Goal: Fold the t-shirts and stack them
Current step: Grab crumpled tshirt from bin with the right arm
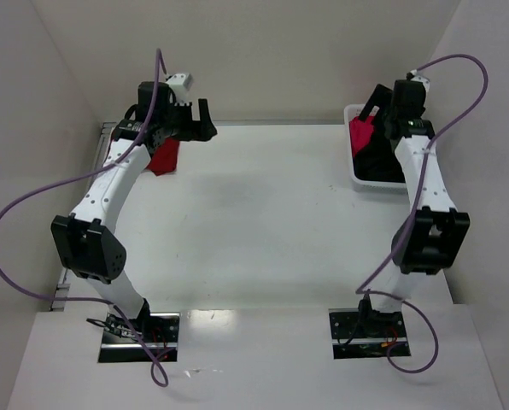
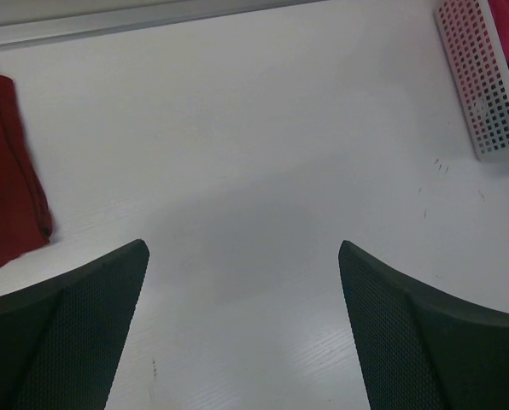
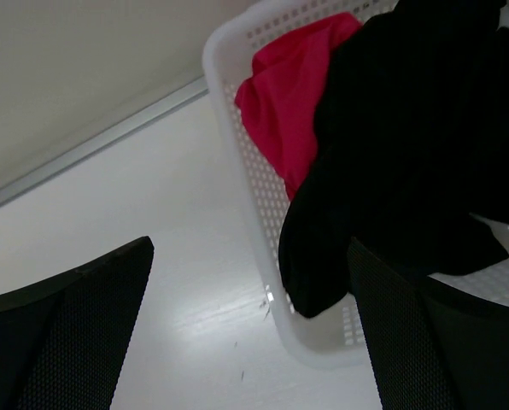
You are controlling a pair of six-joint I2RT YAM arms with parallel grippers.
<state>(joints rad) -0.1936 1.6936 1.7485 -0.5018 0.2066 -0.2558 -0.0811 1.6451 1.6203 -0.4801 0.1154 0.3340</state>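
My right gripper is going down open into the basket, and the black t-shirt (image 1: pixel 379 161) is on top of the pink-red t-shirt (image 1: pixel 365 141). The gripper keeps going down until it closes on the black t-shirt.
A folded dark red t-shirt (image 1: pixel 164 157) lies at the table's back left; in the left wrist view it (image 2: pixel 7 171) is at the left edge. My left gripper (image 1: pixel 205 125) is open and empty, above bare table just right of that shirt. A black t-shirt (image 3: pixel 408 145) and a pink-red t-shirt (image 3: pixel 289 94) lie crumpled in the white mesh basket (image 3: pixel 254 205); the black one lies inside its rim. They also show in the top view, black (image 1: pixel 378 162) and pink-red (image 1: pixel 361 132). My right gripper (image 1: pixel 372 107) is open and empty, over the basket's near-left corner.
The white mesh basket (image 1: pixel 355 171) stands at the back right of the white table, against the right wall; its side shows in the left wrist view (image 2: pixel 481 85). A metal rail (image 2: pixel 135 21) runs along the table's back edge. Walls enclose the back and sides.
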